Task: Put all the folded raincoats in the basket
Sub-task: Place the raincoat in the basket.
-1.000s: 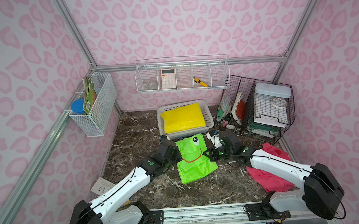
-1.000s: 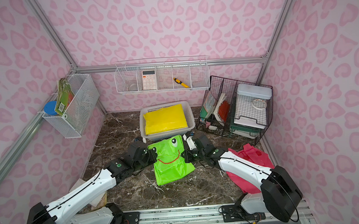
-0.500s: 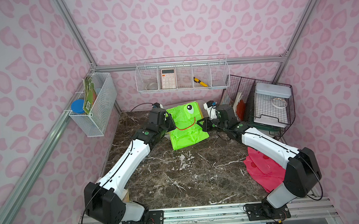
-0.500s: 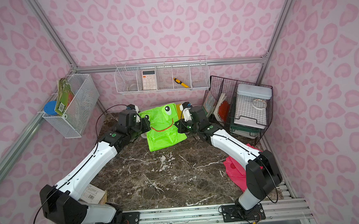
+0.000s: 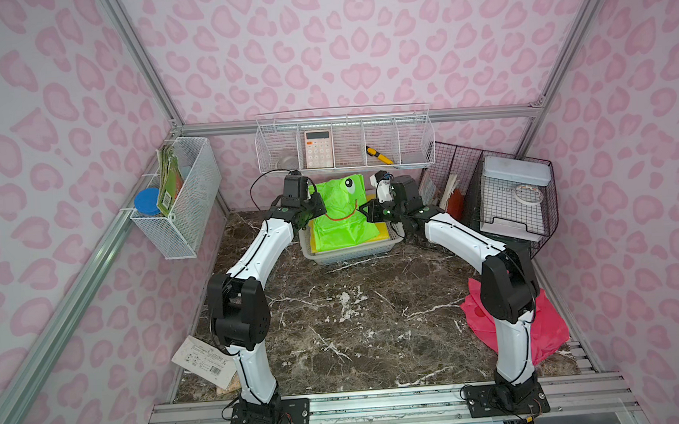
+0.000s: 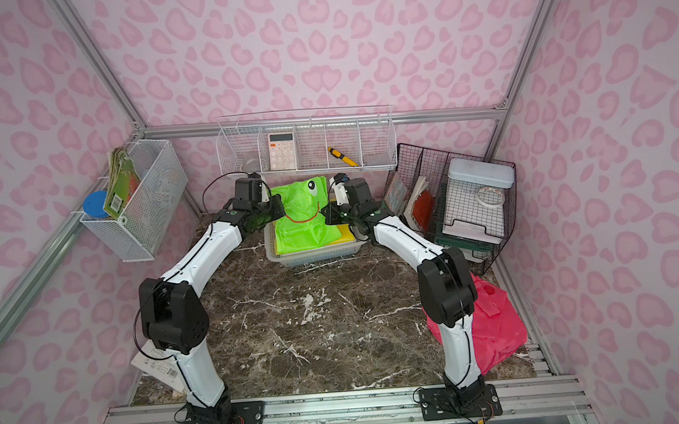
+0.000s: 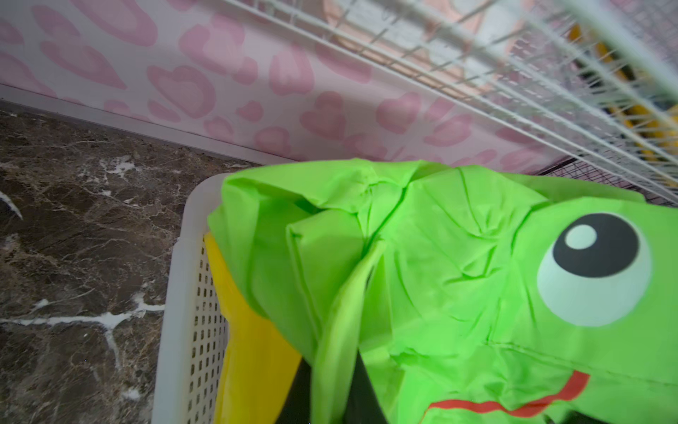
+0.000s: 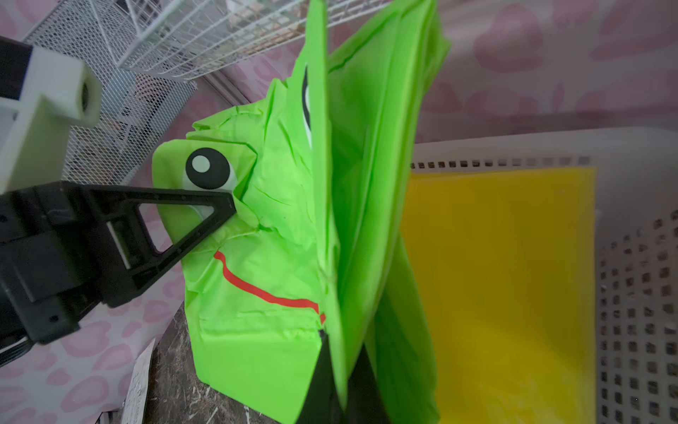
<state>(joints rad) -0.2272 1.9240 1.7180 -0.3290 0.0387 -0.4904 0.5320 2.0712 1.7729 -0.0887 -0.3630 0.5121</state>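
Note:
I can see the green raincoat's lower part inside the basket, so my right gripper should keep lowering its raised edge until it rests on the yellow raincoat, then release.
The bright green folded raincoat with a frog face hangs between both grippers over the white perforated basket. Its lower part drapes into the basket over a yellow folded raincoat. My left gripper is shut on the raincoat's left edge, beside the basket rim. My right gripper is shut on the right edge. The raincoat's upper edge stands raised toward the back wall.
A white wire wall rack with a calculator hangs just above the basket. Black wire file holders stand at the back right. A red raincoat lies by the right arm's base. Another wire rack hangs on the left wall.
Both arms have carried the green raincoat from the middle of the table back to the basket. Its lower part now hangs inside the basket over the yellow one.

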